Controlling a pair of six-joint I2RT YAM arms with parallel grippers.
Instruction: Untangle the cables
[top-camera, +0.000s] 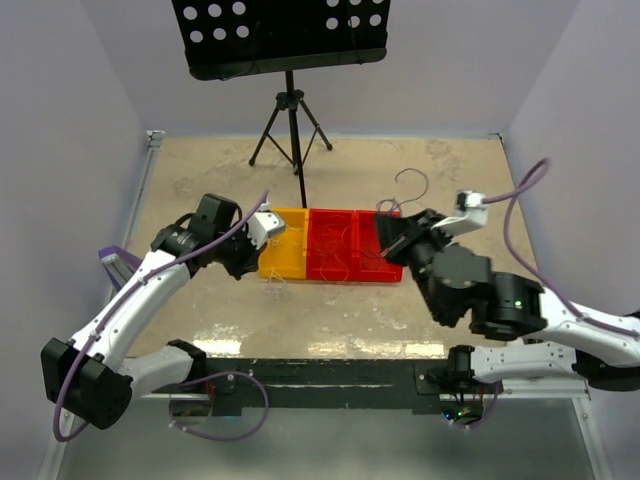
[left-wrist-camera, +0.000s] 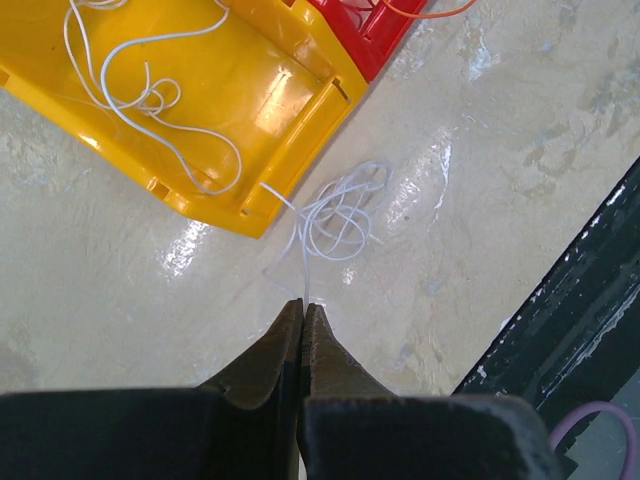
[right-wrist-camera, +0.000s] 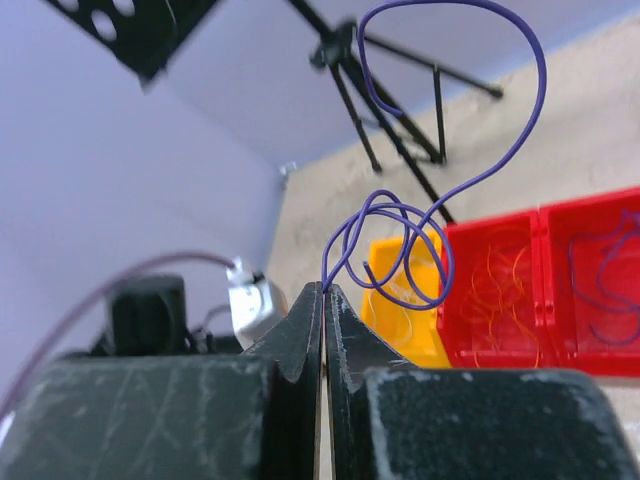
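Observation:
I should use my left gripper to raise the white cable's loops (top-camera: 277, 284) over the yellow bin's rim and put them down inside next to the other white wire (left-wrist-camera: 158, 97), because the loops lie outside the bin's corner.
The cables are thin wires. My left gripper (left-wrist-camera: 303, 304) is shut on the end of a white cable (left-wrist-camera: 338, 214), whose tangled loops lie on the table by the corner of the yellow bin (left-wrist-camera: 300, 130). More white wire (left-wrist-camera: 150, 95) lies inside that bin. From above, the left gripper (top-camera: 254, 263) sits at the yellow bin's (top-camera: 282, 262) near left corner, with the white tangle (top-camera: 275, 289) in front. My right gripper (right-wrist-camera: 324, 288) is shut on a purple cable (right-wrist-camera: 405, 235) that hangs lifted in loops. From above, this gripper (top-camera: 384, 228) is over the right red bin (top-camera: 390, 272), and the purple cable (top-camera: 412, 181) curls behind it.
Two red bins (right-wrist-camera: 500, 290) (right-wrist-camera: 595, 270) beside the yellow bin (right-wrist-camera: 400, 315) hold orange and purple wires. A black tripod stand (top-camera: 291, 125) with a perforated panel stands at the back. A black rail (left-wrist-camera: 560, 300) runs along the table's near edge. Lilac walls enclose the table.

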